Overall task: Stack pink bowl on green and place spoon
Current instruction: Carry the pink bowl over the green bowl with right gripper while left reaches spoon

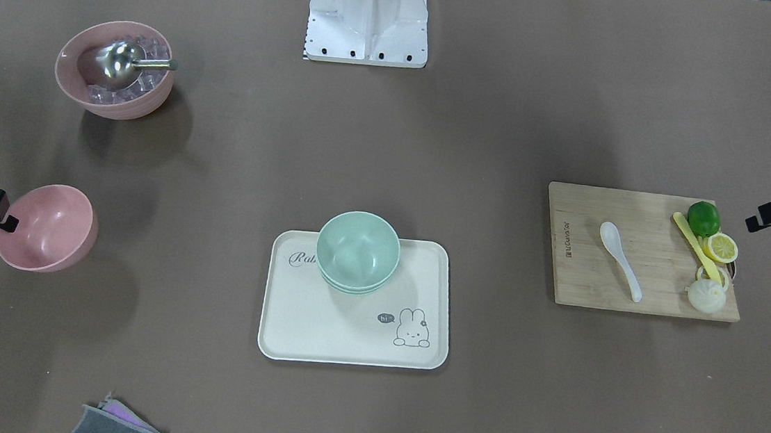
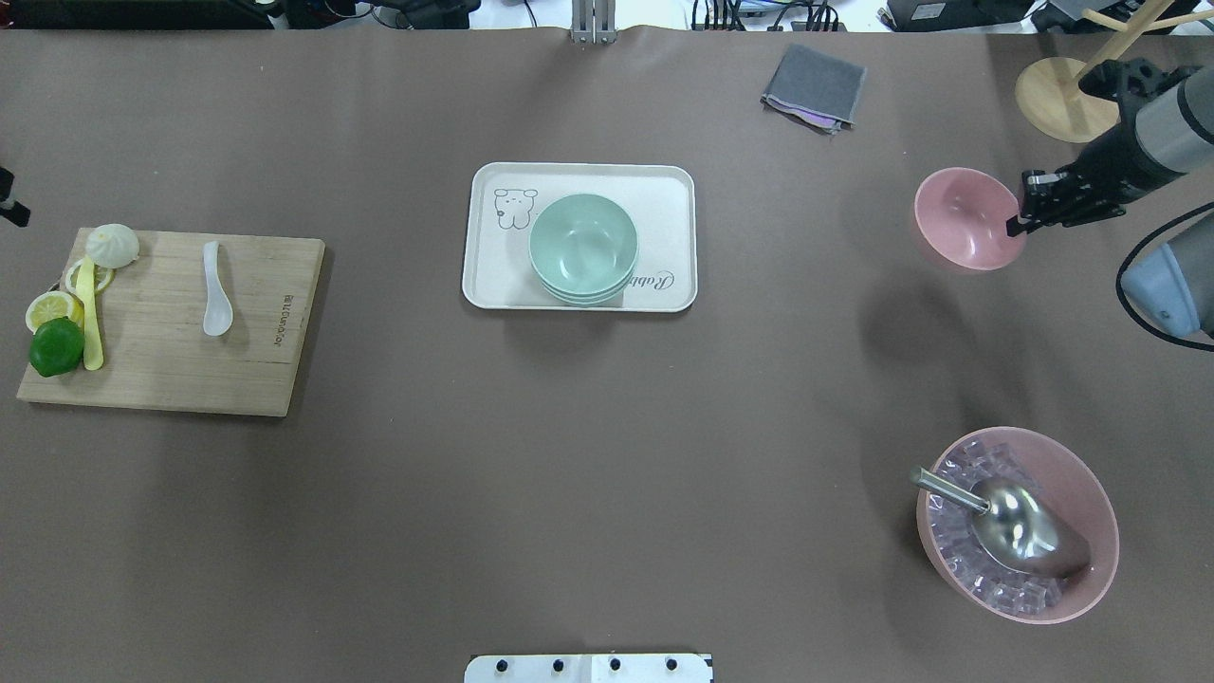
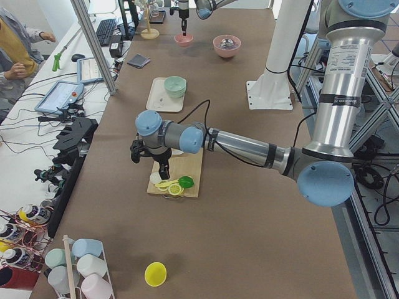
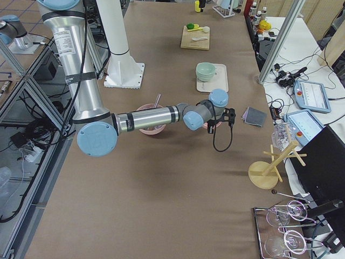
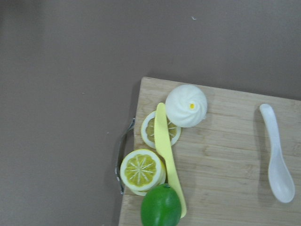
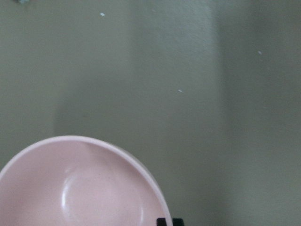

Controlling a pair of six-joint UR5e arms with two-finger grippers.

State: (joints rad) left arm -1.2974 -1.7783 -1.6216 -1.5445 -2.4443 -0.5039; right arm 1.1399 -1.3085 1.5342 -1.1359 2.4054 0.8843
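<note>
The pink bowl [image 1: 48,229] is in my right gripper, far from the spoon, so next my left gripper grabs the spoon [image 1: 630,280] by its handle.
My right gripper [image 2: 1017,224] is shut on the near rim of the empty pink bowl [image 2: 964,216] and holds it tilted, a little above the table at the far right; it also shows in the front view [image 1: 8,221] with the bowl [image 1: 49,229]. The right wrist view shows the bowl's inside [image 6: 80,188]. Stacked green bowls [image 2: 582,245] sit on a white tray [image 2: 488,285] at mid-table. A white spoon [image 2: 216,302] lies on a wooden board [image 2: 171,379] at the left. My left gripper [image 1: 755,222] hovers empty over the board's outer end; no fingertips show in its wrist view.
A larger pink bowl [image 2: 1091,474] with ice and a metal scoop [image 2: 1015,531] stands near right. On the board lie a lime [image 2: 55,346], lemon slices, a yellow knife and a bun [image 2: 112,245]. A grey cloth [image 2: 814,85] and wooden stand [image 2: 1062,100] are at the far right.
</note>
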